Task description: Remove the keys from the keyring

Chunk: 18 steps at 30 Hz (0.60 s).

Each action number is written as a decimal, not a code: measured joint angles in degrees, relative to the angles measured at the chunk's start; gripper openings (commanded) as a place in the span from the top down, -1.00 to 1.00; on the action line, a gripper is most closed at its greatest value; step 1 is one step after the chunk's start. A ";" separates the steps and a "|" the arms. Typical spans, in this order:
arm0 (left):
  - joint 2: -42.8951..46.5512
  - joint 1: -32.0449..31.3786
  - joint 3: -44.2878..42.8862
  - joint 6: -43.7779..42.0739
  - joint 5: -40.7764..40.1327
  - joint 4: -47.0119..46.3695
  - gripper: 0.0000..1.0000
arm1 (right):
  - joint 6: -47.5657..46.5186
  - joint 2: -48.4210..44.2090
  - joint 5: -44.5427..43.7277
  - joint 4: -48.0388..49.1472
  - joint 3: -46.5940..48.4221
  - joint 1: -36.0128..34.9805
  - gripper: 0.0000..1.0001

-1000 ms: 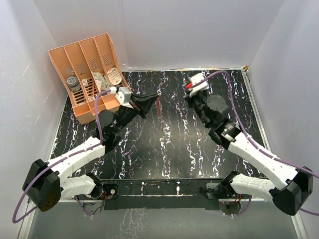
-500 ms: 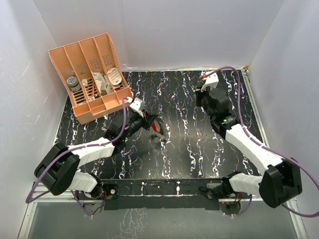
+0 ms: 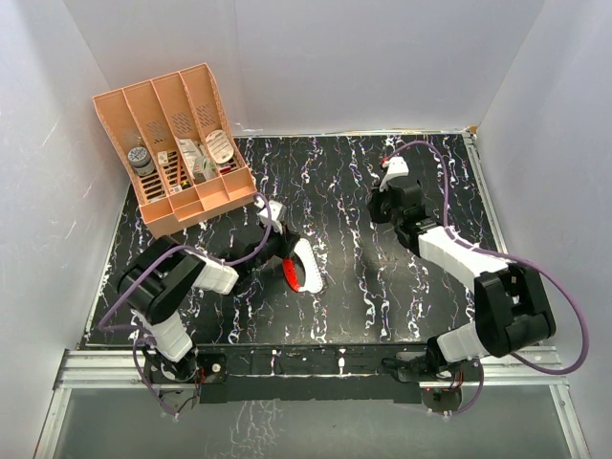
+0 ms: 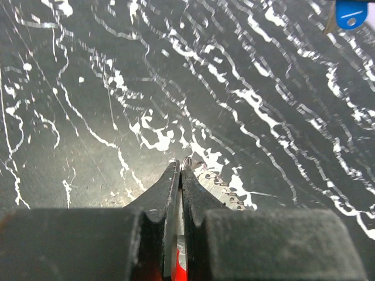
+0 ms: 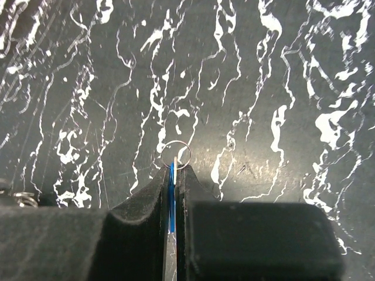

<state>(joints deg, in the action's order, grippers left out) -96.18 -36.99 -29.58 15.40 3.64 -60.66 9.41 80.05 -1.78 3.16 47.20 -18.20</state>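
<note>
The blue-headed key is clear of the fob's silvery chain, so my left gripper goes on lowering the fob until it sits on the mat, and then lets go.
My left gripper is low over the black marbled mat, shut on the red-and-white keyring fob. In the left wrist view the fob sits between the closed jaws of that gripper, and its silvery chain trails on the mat at the tips. My right gripper is shut on a blue-headed key, edge-on between its jaws. A thin silvery ring pokes out at the tips of the right gripper. The same blue-headed key shows in the top right corner of the left wrist view.
An orange divided organizer with several small items leans at the back left. White walls enclose the mat on three sides. A small silvery piece lies at the left edge of the right wrist view.
My left gripper has swung from near the organizer toward the middle and come down, with the fob in it. My right gripper has shifted a little right and nearer.
</note>
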 measured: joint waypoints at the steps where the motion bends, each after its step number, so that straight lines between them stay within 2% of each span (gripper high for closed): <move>1: -1.62 0.37 -0.04 0.02 0.02 -0.57 1.00 | 0.26 0.94 0.42 0.00 -0.07 0.00 1.00; 5: -6.75 2.73 -1.25 0.24 0.24 -2.27 1.00 | 1.03 4.15 1.20 0.02 -0.20 0.11 1.00; 12: -11.98 6.97 -8.66 0.17 1.79 -3.10 1.00 | 1.57 11.08 2.21 0.28 -0.20 0.37 1.00; 18: -15.50 8.04 -13.60 -0.33 3.58 -2.49 0.85 | 2.05 14.67 2.67 0.50 -0.11 0.48 1.00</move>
<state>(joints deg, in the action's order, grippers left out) -111.68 -28.95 -43.18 15.07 7.22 -63.16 11.46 94.72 0.89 3.66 47.09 -17.72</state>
